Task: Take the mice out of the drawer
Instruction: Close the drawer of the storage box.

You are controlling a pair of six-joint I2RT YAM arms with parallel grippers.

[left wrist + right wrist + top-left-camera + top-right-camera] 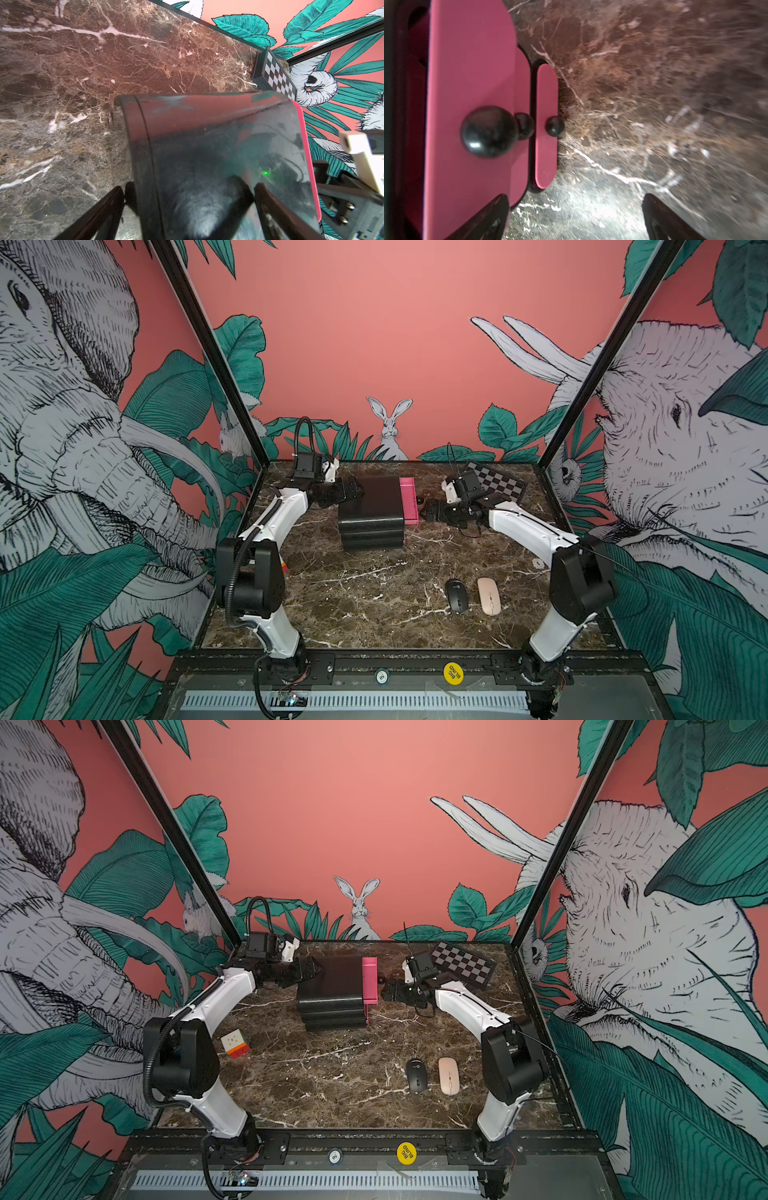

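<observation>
I should push the top drawer (pixel 369 980) shut with my right gripper because it sticks out over the middle drawer's knob (pixel 524 125), then back off and pull that knob.
A black mouse (pixel 456 595) and a pale pink-cream mouse (pixel 488 596) lie side by side on the marble near the front right, seen in both top views (pixel 416 1074) (pixel 449 1075). The black cabinet (pixel 372 510) stands mid-table with its pink drawer fronts (pixel 408 499) facing right. The top drawer (pixel 467 83) stands out slightly; its inside is partly seen in the right wrist view. My right gripper (pixel 575 207) is open just in front of the black knobs (pixel 490 131), touching nothing. My left gripper (pixel 187 199) is open against the cabinet's left side, its fingers (pixel 268 203) astride the top edge.
A folded chessboard (pixel 494 483) lies at the back right behind the right arm. A colour cube (pixel 235 1045) sits on the table by the left arm's elbow. Black frame posts and the walls close in both sides.
</observation>
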